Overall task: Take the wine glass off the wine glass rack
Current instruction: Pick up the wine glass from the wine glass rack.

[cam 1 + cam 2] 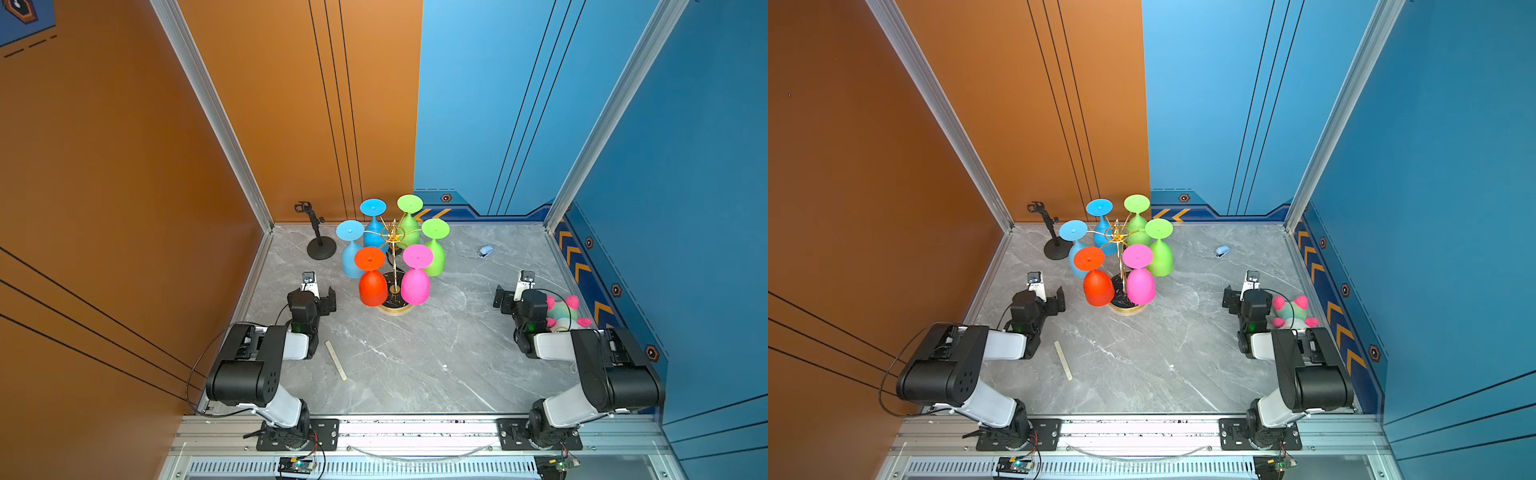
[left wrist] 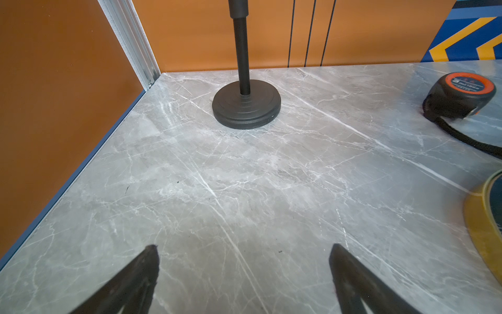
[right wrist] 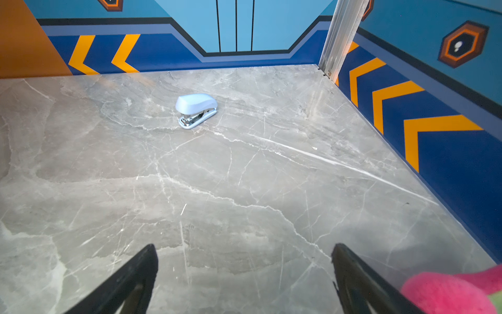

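Note:
The pink wine glass's foot (image 1: 417, 256) faces my open right gripper with clear space between them. I should go toward the foot next until my fingers are on both sides of the foot's edge (image 1: 429, 257).
The gold wire wine glass rack (image 1: 393, 237) stands mid-table on a round black base with a gold rim (image 1: 395, 308). Several coloured wine glasses hang upside down from its ring arms: a red one (image 1: 372, 287) and a pink one (image 1: 415, 286) nearest me, two blue and two green behind. Both top views show them. My left gripper (image 1: 313, 293) rests low, left of the red glass, open and empty (image 2: 244, 250). My right gripper (image 1: 517, 293) sits far right of the rack, also open and empty (image 3: 244, 248). The left wrist view catches only the base's gold rim (image 2: 483, 236).
A short black stand (image 1: 321, 247) with a clamp top is at the back left. A black-and-orange tape measure (image 2: 459, 93) lies behind the rack. A pale blue stapler (image 1: 485, 251) lies back right, a plush toy (image 1: 561, 311) beside my right wrist, a pale ruler strip (image 1: 336, 360) front left.

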`<act>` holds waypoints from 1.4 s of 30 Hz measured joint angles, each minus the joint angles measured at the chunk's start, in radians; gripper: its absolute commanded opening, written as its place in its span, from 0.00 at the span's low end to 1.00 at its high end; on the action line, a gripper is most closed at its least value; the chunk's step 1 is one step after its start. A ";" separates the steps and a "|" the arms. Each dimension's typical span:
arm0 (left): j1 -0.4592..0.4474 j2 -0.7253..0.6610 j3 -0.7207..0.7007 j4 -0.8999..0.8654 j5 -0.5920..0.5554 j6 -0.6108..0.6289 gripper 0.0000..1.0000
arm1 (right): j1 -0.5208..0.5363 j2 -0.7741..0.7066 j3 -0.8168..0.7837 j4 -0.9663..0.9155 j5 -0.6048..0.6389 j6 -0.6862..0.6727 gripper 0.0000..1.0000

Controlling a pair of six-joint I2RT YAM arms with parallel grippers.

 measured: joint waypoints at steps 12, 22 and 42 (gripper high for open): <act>-0.064 -0.317 0.122 -0.400 -0.193 -0.075 0.98 | 0.021 -0.325 0.206 -0.476 -0.008 0.107 0.99; -0.109 -0.650 0.253 -0.838 -0.158 -0.175 0.98 | 0.106 -0.593 0.428 -0.898 -0.173 0.279 0.96; -0.111 -0.794 0.460 -1.303 0.120 -0.220 0.98 | 0.408 -0.360 0.735 -1.011 -0.575 0.705 0.70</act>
